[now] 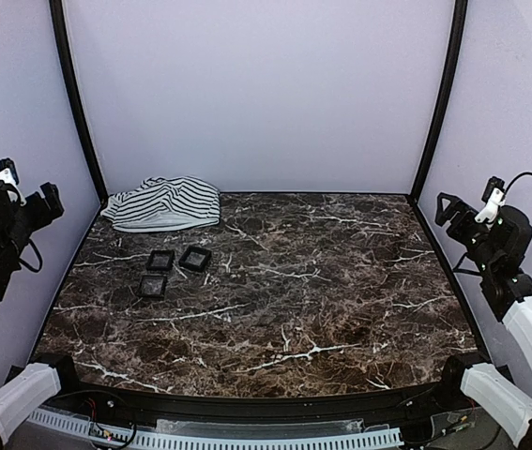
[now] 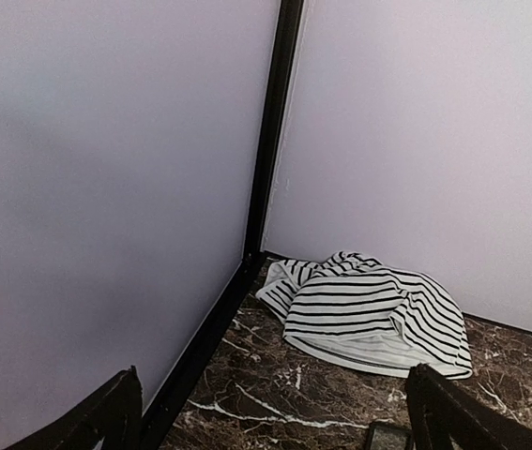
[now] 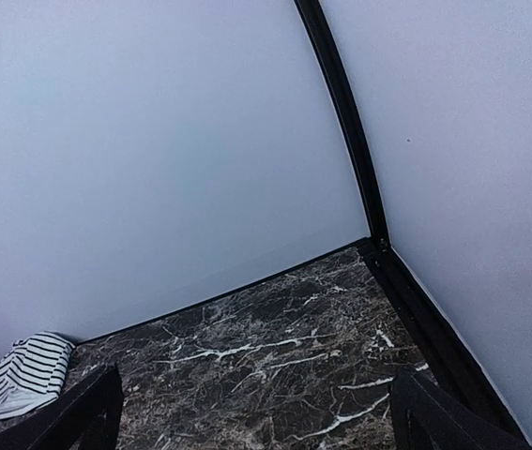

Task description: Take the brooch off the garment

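My left gripper should keep reaching for the garment's front corner (image 1: 116, 226) by the wall, since it lies clear of the black boxes, until its fingers straddle that corner.
The garment (image 1: 164, 204), a crumpled white top with thin black stripes, lies in the far left corner of the marble table (image 1: 322, 309). It also shows in the left wrist view (image 2: 369, 314) and, small, at the lower left of the right wrist view (image 3: 26, 375). No brooch shows on it in any view. My left gripper (image 1: 31, 194) hangs raised at the left wall, open and holding nothing (image 2: 275, 424), and faces the garment from well short of it. My right gripper (image 1: 467, 202) is raised at the right wall, also open with nothing in it (image 3: 256, 424), far from the garment.
Three small black boxes (image 1: 160, 260) (image 1: 195, 258) (image 1: 153, 286) sit on the table in front of the garment; one box's corner (image 2: 387, 437) shows in the left wrist view. Pale walls and black corner posts (image 1: 78, 103) (image 1: 439, 103) enclose the table.
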